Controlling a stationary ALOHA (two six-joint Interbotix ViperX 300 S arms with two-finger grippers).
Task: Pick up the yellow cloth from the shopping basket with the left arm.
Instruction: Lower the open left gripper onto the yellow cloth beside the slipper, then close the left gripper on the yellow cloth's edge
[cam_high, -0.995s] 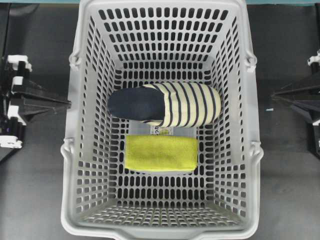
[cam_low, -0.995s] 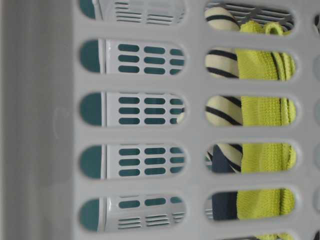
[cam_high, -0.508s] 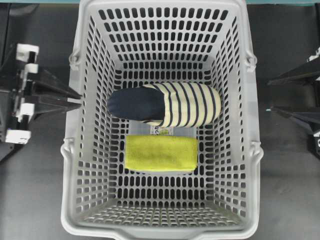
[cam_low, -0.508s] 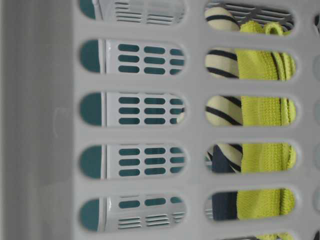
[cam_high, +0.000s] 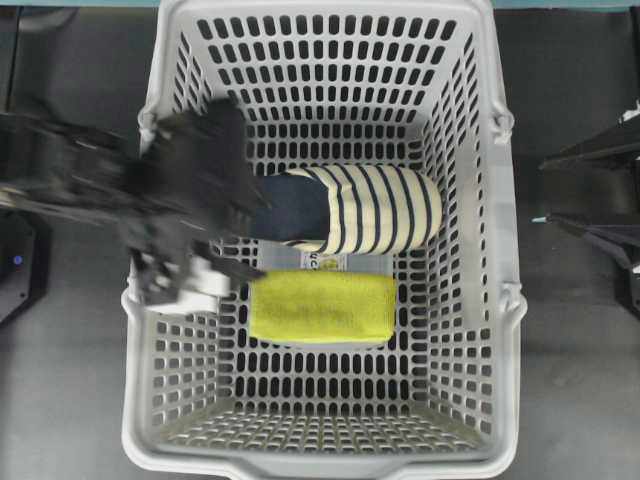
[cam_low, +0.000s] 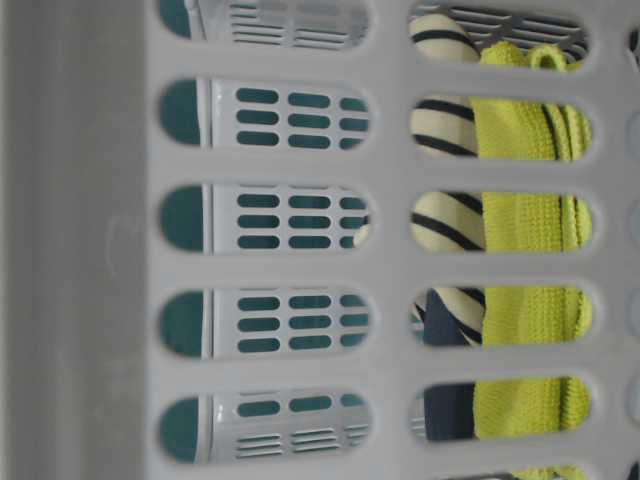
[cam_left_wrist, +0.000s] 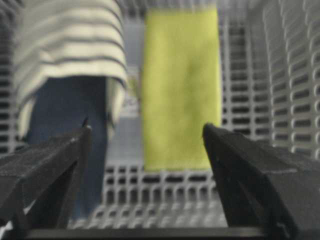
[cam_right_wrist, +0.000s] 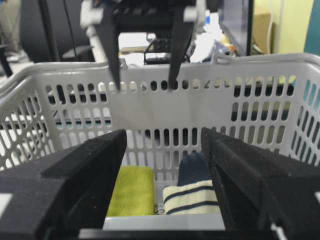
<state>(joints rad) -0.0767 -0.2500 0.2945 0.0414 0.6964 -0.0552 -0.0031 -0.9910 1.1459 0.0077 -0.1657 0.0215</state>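
I expect a clear plastic container hidden under the yellow cloth (cam_high: 322, 307) when I lift it, because a pale see-through edge with a small label (cam_high: 326, 262) sticks out.
The yellow cloth (cam_high: 322, 306) lies folded flat on the floor of the grey shopping basket (cam_high: 330, 466), just in front of the striped slipper (cam_high: 380, 208). My left gripper (cam_high: 243, 232) is blurred and open over the basket's left wall, level with the rim and clear of the cloth. In the left wrist view the cloth (cam_left_wrist: 181, 85) lies ahead between the open fingers of the left gripper (cam_left_wrist: 146, 129). My right gripper (cam_high: 592, 188) is open and empty outside the right wall. From the right wrist view the cloth (cam_right_wrist: 132, 190) shows behind the right gripper (cam_right_wrist: 163, 134).
The cream slipper with navy stripes (cam_left_wrist: 70, 65) lies beside the cloth, touching or nearly touching its long edge. A small label (cam_high: 322, 262) sits between them. The basket's tall slotted walls (cam_right_wrist: 150, 115) enclose both. The table-level view shows cloth (cam_low: 525, 220) and slipper (cam_low: 440, 215) through the slots.
My left arm has swung from outside the basket's left side to above its left wall and inside edge. My right gripper's fingers have spread wider. Cloth and slipper have not moved.
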